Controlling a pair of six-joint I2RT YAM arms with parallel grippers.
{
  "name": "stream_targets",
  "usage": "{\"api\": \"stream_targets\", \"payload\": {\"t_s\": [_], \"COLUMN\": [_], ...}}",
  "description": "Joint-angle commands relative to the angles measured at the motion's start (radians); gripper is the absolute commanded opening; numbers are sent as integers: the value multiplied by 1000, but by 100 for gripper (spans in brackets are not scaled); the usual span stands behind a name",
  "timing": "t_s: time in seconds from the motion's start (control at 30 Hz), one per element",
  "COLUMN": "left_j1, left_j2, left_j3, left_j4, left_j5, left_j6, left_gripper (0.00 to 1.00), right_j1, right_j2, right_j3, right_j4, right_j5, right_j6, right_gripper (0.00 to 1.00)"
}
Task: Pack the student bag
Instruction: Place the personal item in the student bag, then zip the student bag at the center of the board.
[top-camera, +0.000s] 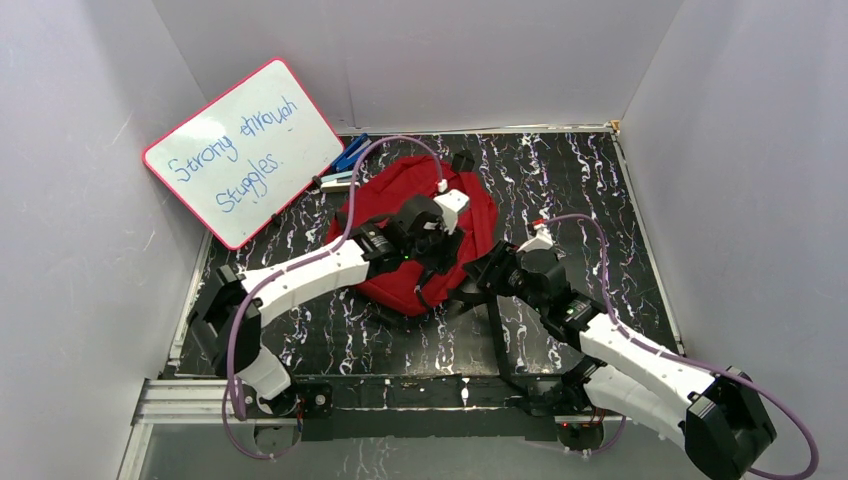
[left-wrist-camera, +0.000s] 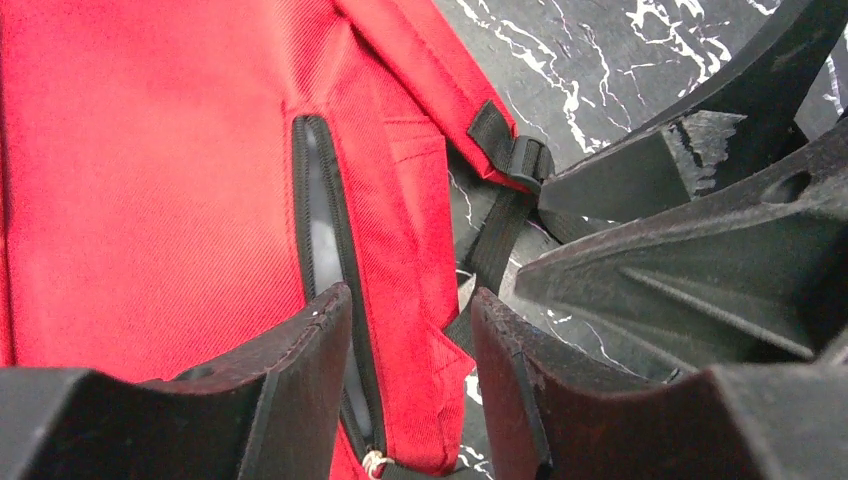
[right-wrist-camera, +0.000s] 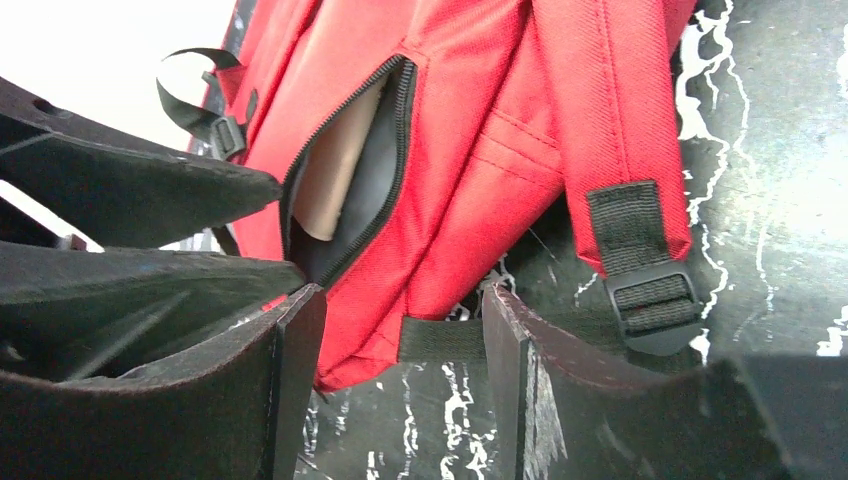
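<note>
My left gripper crowds my right gripper over the gaping zipper (left-wrist-camera: 330, 230), so my left gripper should back off before my right gripper takes the pull tab.
The student bag (top-camera: 400, 190), dark red with black zippers, lies flat in the middle of the table. My left gripper (top-camera: 448, 250) hovers over its near right side, open, its fingers either side of a fabric edge (left-wrist-camera: 410, 330) beside a partly open zipper slot (left-wrist-camera: 322, 200). My right gripper (top-camera: 482, 272) is at the bag's near right corner, open, with the corner and a black strap (right-wrist-camera: 440, 338) between its fingers. In the right wrist view the zipper gapes (right-wrist-camera: 370, 160) and a beige flat item (right-wrist-camera: 335, 170) shows inside. The two grippers nearly touch.
A red-framed whiteboard (top-camera: 243, 150) with handwriting leans at the back left. Blue items (top-camera: 350, 155) lie between it and the bag. A black strap buckle (right-wrist-camera: 650, 300) rests on the marbled table (top-camera: 580, 190). Grey walls close in on three sides.
</note>
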Motion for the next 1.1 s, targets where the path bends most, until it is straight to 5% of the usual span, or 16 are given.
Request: {"api": "stream_targets", "payload": {"t_s": [0.0,0.13,0.43,0.63,1.07], "left_j1": [90,213,238,237,237], "left_j2": [-136,-264,-468,-486,-412], "left_j3": [-74,-187,-377,-526,-597], "left_j4": [49,81,33,102,138], "left_j5": [89,93,-23,73,104], "left_j6": [-117,-192,-261,-355,-347], "left_gripper": [46,44,41,45,43], "right_j1": [-3,-3,75,149,161], "right_j2": [-5,22,284,461,499], "right_j3": [56,99,331,414,394], "right_j4": [-38,-13,-79,-192,-191], "right_j5": [4,-109,-348,-375,-403], "right_j6": [-124,-218,-313,-345,-359], "right_gripper": [67,67,63,59,48]}}
